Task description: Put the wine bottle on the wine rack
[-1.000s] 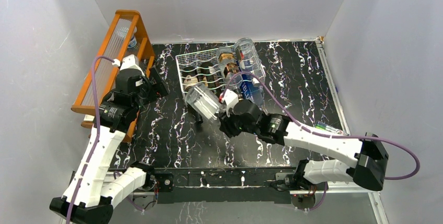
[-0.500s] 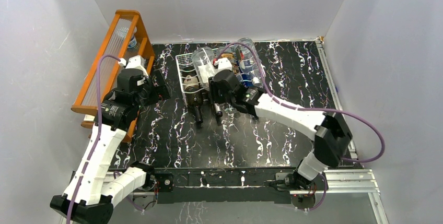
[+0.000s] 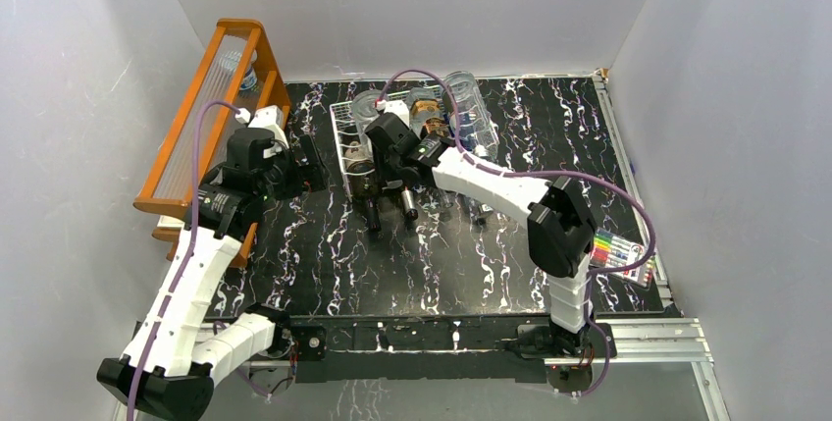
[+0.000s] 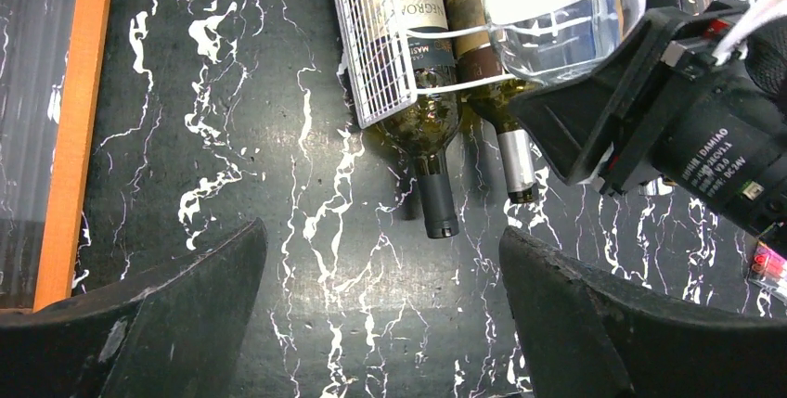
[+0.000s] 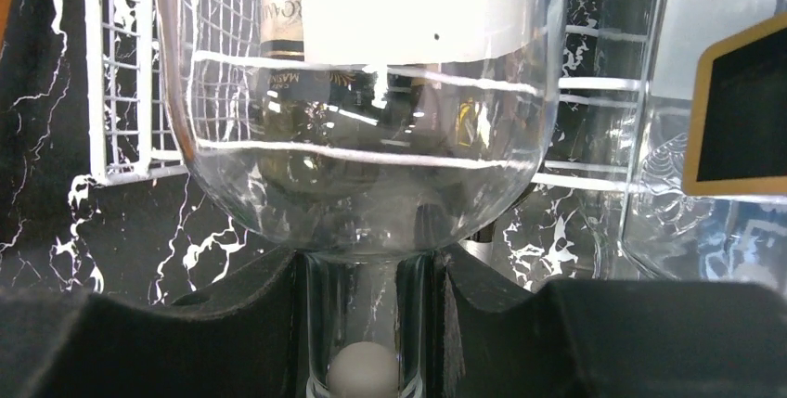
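Observation:
The clear wine bottle's body [image 3: 368,113] points straight outward above the rack's white wires [image 5: 362,154], so my right gripper should go on lowering it until the bottle rests on the wires.
My right gripper [image 5: 367,298] is shut on the neck of a clear wine bottle [image 5: 362,92] with a white label. The bottle's body reaches out over the left part of the silver-white wire wine rack [image 5: 121,92], above a dark bottle lying there. Whether it rests on anything I cannot tell. From above, the clear wine bottle [image 3: 367,107] points toward the back of the wine rack [image 3: 340,127], with the right gripper [image 3: 385,138] in front of it. My left gripper [image 4: 382,259] is open and empty over bare table, left of the rack, beside the orange shelf.
A tall orange wooden shelf [image 3: 211,97] stands at the left. Dark bottles [image 4: 429,129] lie in the rack with their necks sticking out toward me. More clear bottles [image 3: 469,117] fill the rack's right side. A pack of markers [image 3: 618,249] lies at the right edge.
The right arm carried the clear bottle from in front of the rack up and left over the rack's left grooves. The left gripper opened a little wider and shifted slightly right.

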Robot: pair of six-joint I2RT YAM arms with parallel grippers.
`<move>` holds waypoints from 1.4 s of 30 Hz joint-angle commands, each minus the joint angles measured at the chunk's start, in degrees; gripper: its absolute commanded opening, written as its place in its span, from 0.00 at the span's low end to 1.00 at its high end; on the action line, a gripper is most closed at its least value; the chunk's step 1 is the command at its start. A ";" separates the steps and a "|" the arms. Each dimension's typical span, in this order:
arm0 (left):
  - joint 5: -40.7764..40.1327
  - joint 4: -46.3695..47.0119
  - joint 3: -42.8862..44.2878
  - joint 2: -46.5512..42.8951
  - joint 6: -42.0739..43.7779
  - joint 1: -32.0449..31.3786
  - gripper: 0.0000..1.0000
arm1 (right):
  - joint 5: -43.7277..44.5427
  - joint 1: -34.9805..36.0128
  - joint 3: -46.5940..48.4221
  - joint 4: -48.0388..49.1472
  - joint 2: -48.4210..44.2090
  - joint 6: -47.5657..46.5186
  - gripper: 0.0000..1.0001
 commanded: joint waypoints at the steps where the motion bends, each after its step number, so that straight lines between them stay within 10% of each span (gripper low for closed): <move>1: 0.80 -0.15 -0.41 -0.80 1.40 -0.15 0.95 | 4.42 -1.07 9.65 6.49 -1.09 1.27 0.00; 16: 2.31 -0.33 -1.07 0.39 1.50 -0.14 0.95 | 1.13 -3.96 15.17 0.93 3.91 1.03 0.04; 42: 3.10 -0.64 0.54 2.15 0.67 -0.14 0.98 | 0.02 -4.32 11.76 -0.57 -0.28 -0.01 0.87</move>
